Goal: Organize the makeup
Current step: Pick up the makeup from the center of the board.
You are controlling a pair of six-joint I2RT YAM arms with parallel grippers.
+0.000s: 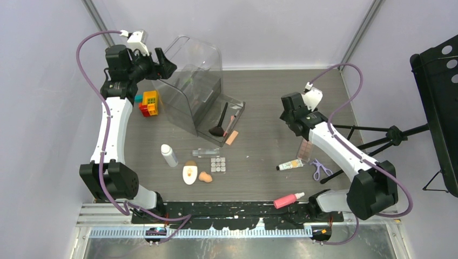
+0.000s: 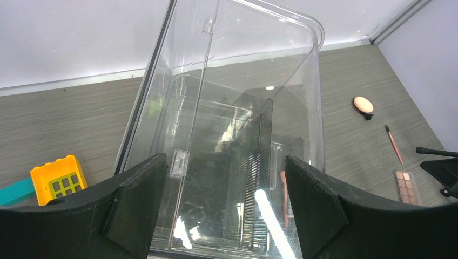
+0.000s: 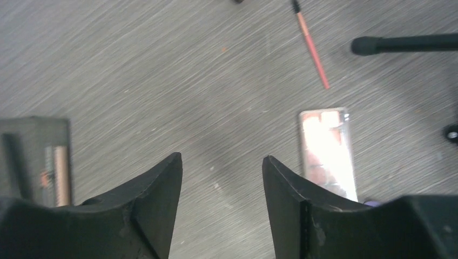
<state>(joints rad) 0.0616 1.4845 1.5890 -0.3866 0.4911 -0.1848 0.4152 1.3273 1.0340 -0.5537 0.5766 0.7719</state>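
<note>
My right gripper should carry on heading for the pink handle [image 3: 316, 56] until its open fingers straddle it, as the thin pink brush [image 3: 307, 35] lies clear of the long palette.
Makeup lies loose on the table: a white bottle [image 1: 169, 155], a clear bottle [image 1: 206, 152], a square-pan palette [image 1: 217, 164], a white oval compact [image 1: 189, 174], a peach sponge [image 1: 205, 177], a cream tube [image 1: 290, 164] and a pink bottle [image 1: 288, 200]. A black brush [image 1: 220, 123] rests in the pulled-out drawer. My left gripper [image 2: 226, 162] is open, high at the back left, looking down into the clear case [image 2: 232, 108]. My right gripper [image 3: 221, 162] is open over bare table, empty, just left of a long palette [image 3: 328, 151].
Colourful toy bricks [image 1: 149, 102] sit left of the case. Purple scissors [image 1: 320, 169] lie by the right arm. A thin pink brush [image 3: 311, 43] and a black tripod leg [image 3: 405, 43] lie beyond the right gripper. The drawer's corner [image 3: 35, 156] is to its left.
</note>
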